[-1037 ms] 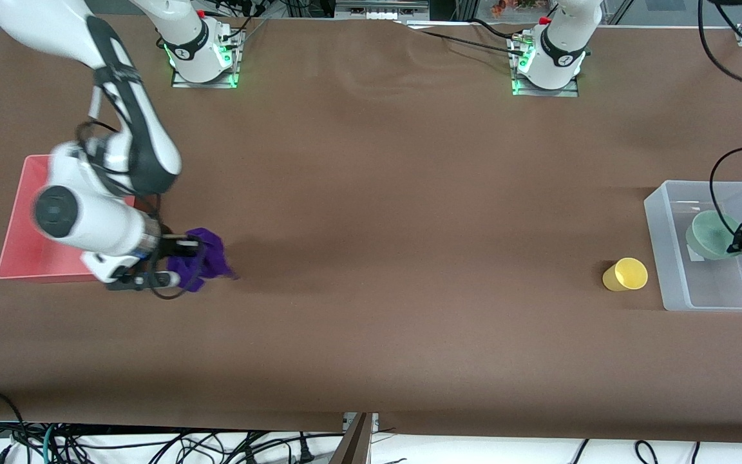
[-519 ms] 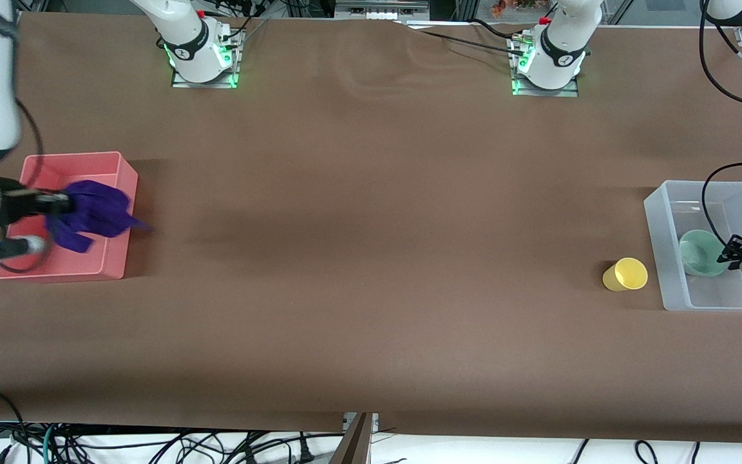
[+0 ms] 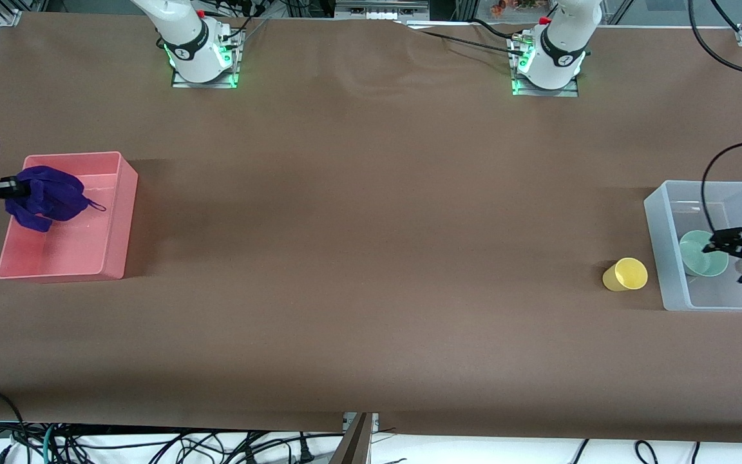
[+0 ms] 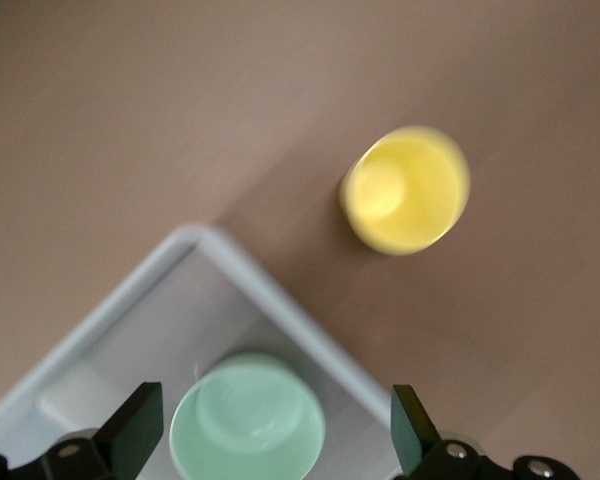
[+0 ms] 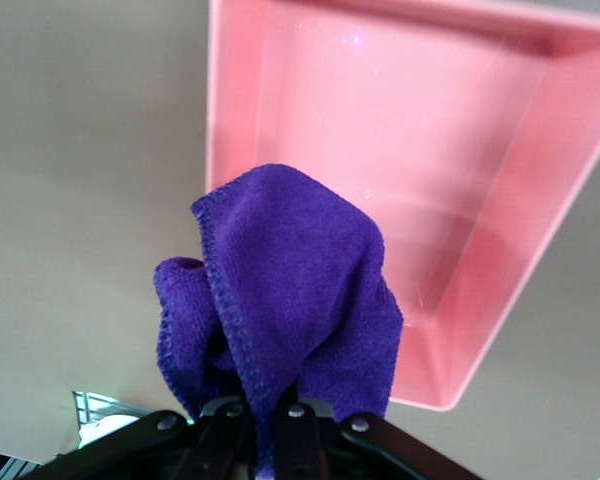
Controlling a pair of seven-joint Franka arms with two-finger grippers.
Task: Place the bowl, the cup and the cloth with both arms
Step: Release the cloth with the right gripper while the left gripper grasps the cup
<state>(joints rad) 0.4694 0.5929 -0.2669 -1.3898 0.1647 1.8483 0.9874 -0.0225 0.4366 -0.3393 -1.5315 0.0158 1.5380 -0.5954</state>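
The yellow cup point(image 3: 625, 274) is narrower than the upright mint-green bowl's opening point(image 3: 701, 255), so the cup will fit and stand inside the bowl when the robot lowers it there.
The purple cloth point(image 3: 47, 196) hangs bunched from my right gripper point(image 3: 15, 189), which is shut on it over the pink bin point(image 3: 113, 225); the right wrist view shows the cloth point(image 5: 285, 305) above the bin point(image 5: 460, 150). The mint-green bowl point(image 3: 699, 254) sits upright in the clear bin point(image 3: 661, 245). My left gripper point(image 3: 722, 240) is open over the bowl point(image 4: 248, 420), its fingers point(image 4: 130, 430) spread wide on either side and apart from it. The yellow cup point(image 3: 625, 274) stands on the table beside the clear bin, toward the right arm's end; it also shows in the left wrist view point(image 4: 405, 190).
The pink bin stands at the right arm's end of the table, the clear bin at the left arm's end. Both arm bases point(image 3: 200, 48) point(image 3: 548, 55) stand along the table's edge farthest from the front camera. Black cables trail from both wrists.
My right gripper carried the cloth from the table to over the pink bin. My left gripper lowered the bowl into the clear bin, opened and let go of it.
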